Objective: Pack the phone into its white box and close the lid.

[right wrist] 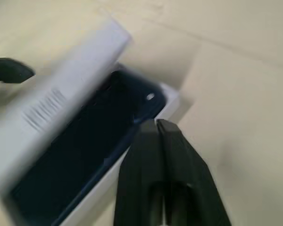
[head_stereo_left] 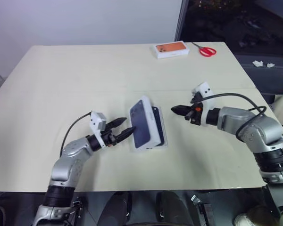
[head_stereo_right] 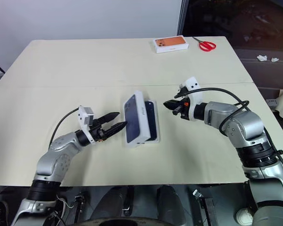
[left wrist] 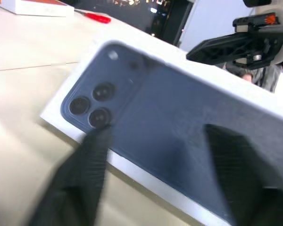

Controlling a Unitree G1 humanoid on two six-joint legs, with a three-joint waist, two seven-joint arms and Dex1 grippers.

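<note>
I should shut my left gripper and press on the lid's lower side point(head_stereo_left: 132, 131) while my right gripper steadies the opposite side, because the lid leans slanted point(head_stereo_left: 150, 121) over the white box.
The lid point(head_stereo_left: 141, 123), white with a dark blue phone picture on top, leans tilted over the white box point(head_stereo_left: 164, 141), its right side raised. Under it the dark navy phone point(head_stereo_left: 158, 123) lies in the box, seen from the right wrist as well, phone point(right wrist: 85, 141). My left gripper point(head_stereo_left: 130, 124) is open just left of the lid, pointing at its printed face point(left wrist: 179, 127); I cannot tell whether the fingertips touch it. My right gripper point(head_stereo_left: 173, 109) is shut and holds nothing. It hovers a little to the right of the box, pointing toward it.
A white box with an orange phone picture point(head_stereo_left: 170, 49) lies at the table's far edge. Red-handled scissors point(head_stereo_left: 206, 51) lie beside it on the right. The beige table point(head_stereo_left: 61, 84) spreads wide around the box.
</note>
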